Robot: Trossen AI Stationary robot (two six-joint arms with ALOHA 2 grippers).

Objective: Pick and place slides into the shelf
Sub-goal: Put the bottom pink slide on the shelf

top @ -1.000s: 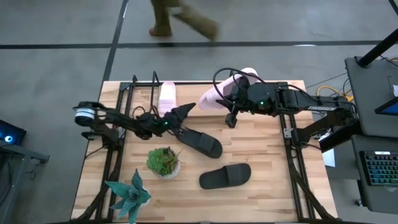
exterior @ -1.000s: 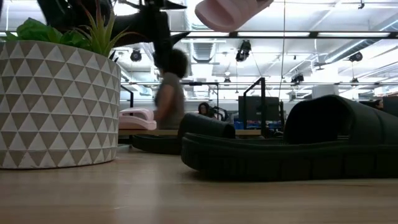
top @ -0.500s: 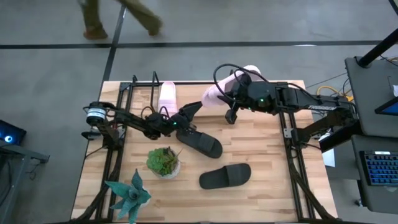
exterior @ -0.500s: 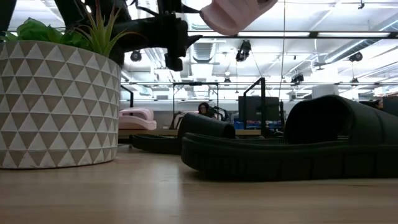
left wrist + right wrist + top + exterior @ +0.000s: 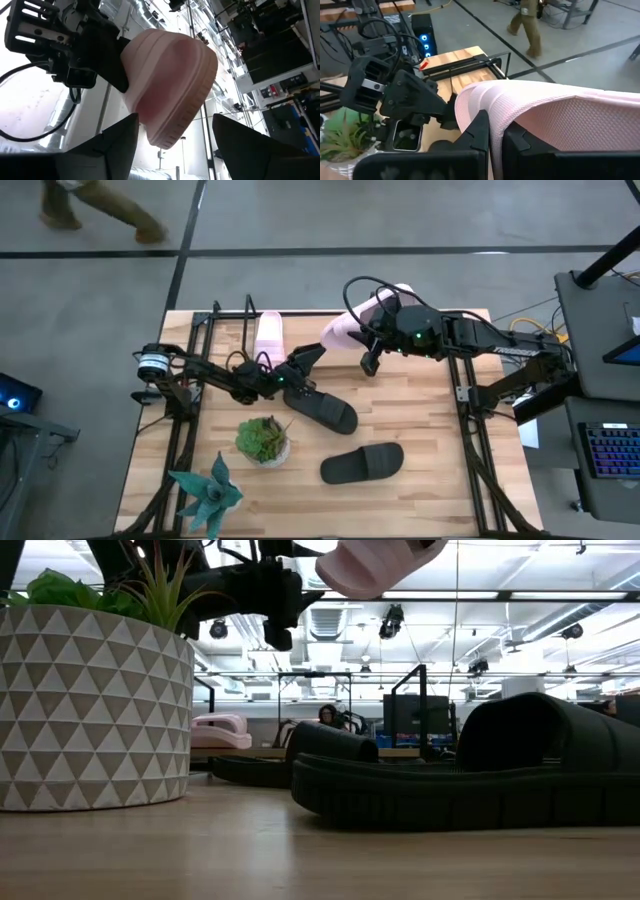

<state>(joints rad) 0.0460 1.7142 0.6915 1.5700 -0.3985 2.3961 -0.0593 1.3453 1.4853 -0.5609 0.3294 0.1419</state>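
Note:
The pink slide's strap (image 5: 506, 102) has my right gripper on it. My left gripper should hold the slide's toe end while my right gripper goes over to the slide's heel (image 5: 403, 293).
My right gripper (image 5: 365, 332) is shut on a pale pink slide (image 5: 338, 332) held in the air over the table's far middle; it shows at the top of the low view (image 5: 375, 560). My left gripper (image 5: 308, 356) is open just left of that slide, its fingers (image 5: 122, 140) apart below the slide's rounded end (image 5: 175, 85) without touching it. The second pink slide (image 5: 268, 335) lies flat on the low wooden shelf (image 5: 225, 330) at the far left. Two black slides (image 5: 322, 410) (image 5: 362, 463) lie sole down on the table. My right gripper pinches the pink slide between its two fingers (image 5: 481, 132) at an edge about midway along its length (image 5: 495, 107), coming from the table's right side. The slide is lifted clear of the table, and one end (image 5: 332, 335) reaches out toward my left gripper.
A potted succulent in a triangle-patterned pot (image 5: 263, 438) and a spiky blue-green plant (image 5: 207, 492) stand at the near left. Black arm-mount frames (image 5: 470, 430) run along both table sides. A person (image 5: 95, 205) walks on the floor beyond the far edge.
My left gripper has moved a little toward the table's right, closer to the held pink slide, and is still in the low view. My right gripper has kept the slide aloft nearly in place. The person behind the table has walked off to the left.

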